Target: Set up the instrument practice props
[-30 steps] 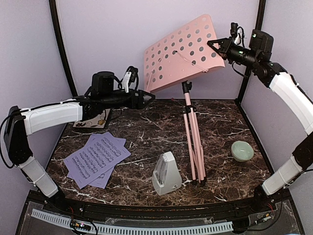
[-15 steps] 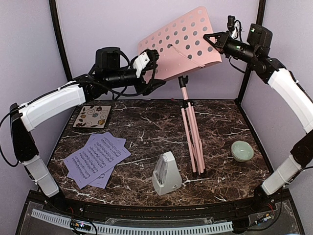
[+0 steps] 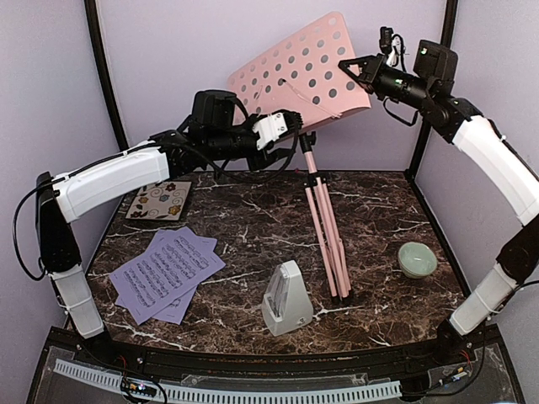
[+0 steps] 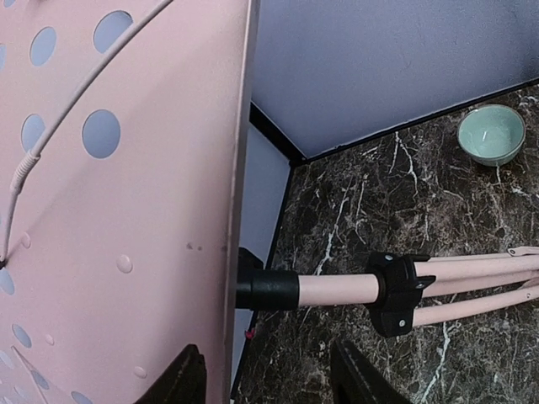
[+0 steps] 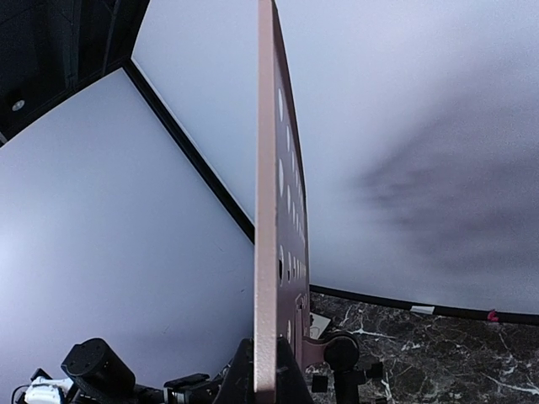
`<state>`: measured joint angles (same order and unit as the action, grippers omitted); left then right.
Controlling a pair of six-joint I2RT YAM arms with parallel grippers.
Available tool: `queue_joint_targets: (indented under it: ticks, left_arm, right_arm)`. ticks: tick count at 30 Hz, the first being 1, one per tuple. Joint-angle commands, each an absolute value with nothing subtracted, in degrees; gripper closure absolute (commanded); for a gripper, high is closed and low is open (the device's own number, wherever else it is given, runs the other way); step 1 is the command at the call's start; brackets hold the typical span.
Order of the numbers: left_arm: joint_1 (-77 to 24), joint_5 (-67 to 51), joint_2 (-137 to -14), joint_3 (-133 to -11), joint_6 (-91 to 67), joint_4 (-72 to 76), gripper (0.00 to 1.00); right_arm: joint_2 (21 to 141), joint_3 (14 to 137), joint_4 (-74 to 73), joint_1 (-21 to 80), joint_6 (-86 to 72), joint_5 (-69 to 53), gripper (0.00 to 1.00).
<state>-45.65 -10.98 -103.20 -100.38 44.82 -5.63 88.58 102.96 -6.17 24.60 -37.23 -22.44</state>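
Note:
My right gripper holds the desk's edge [image 3: 363, 91] while the tripod's legs stand close together. It should take hold of the pole top [image 3: 309, 153] before the legs spread.
The pink music stand [image 3: 324, 227] is held up over mid-table, its tripod legs folded. Its perforated desk [image 3: 299, 71] is tilted up at the back. My right gripper [image 3: 352, 71] is shut on the desk's right edge; in the right wrist view the desk [image 5: 268, 194] is edge-on between the closed jaws of that gripper [image 5: 265, 374]. My left gripper [image 3: 292, 128] is open just under the desk beside the pole top; in the left wrist view it [image 4: 269, 383] straddles the desk's lower edge [image 4: 240, 210], short of the pole [image 4: 333, 289]. Lavender sheet-music pages [image 3: 166, 273] lie front left. The metronome [image 3: 286, 299] stands front centre.
A pale green bowl [image 3: 417, 258] sits at the right, also in the left wrist view [image 4: 491, 133]. A floral coaster [image 3: 160, 200] lies back left under the left arm. Purple walls close in the back and sides.
My left arm has swung right and up, from the back left to the stand's pole top. The desk and my right gripper on it have shifted left and tilted steeper.

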Motion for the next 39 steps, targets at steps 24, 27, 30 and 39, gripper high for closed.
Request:
queue_joint_targets:
  ticks: [24, 27, 30, 39]
  left_arm:
    - [-46.1, -0.1, -104.5, -110.1, 51.0, 5.3, 1.0]
    - [-46.2, -1.4, -103.6, -110.2, 54.5, 7.1, 1.0]
    - [-46.3, -2.0, -102.6, -110.1, 57.4, 9.4, 1.0]
    - [-46.3, -2.5, -101.1, -111.6, 63.6, 14.5, 1.0]
  right_arm:
    - [83.0, 105.9, 14.2, 26.6, -35.1, -21.6, 0.5]
    - [80.1, 101.2, 13.8, 26.5, -33.2, -17.4, 0.25]
    - [77.0, 97.2, 12.0, 25.9, -31.6, -13.4, 0.12]
    - [68.9, 85.8, 3.1, 20.1, -32.7, -5.0, 0.05]
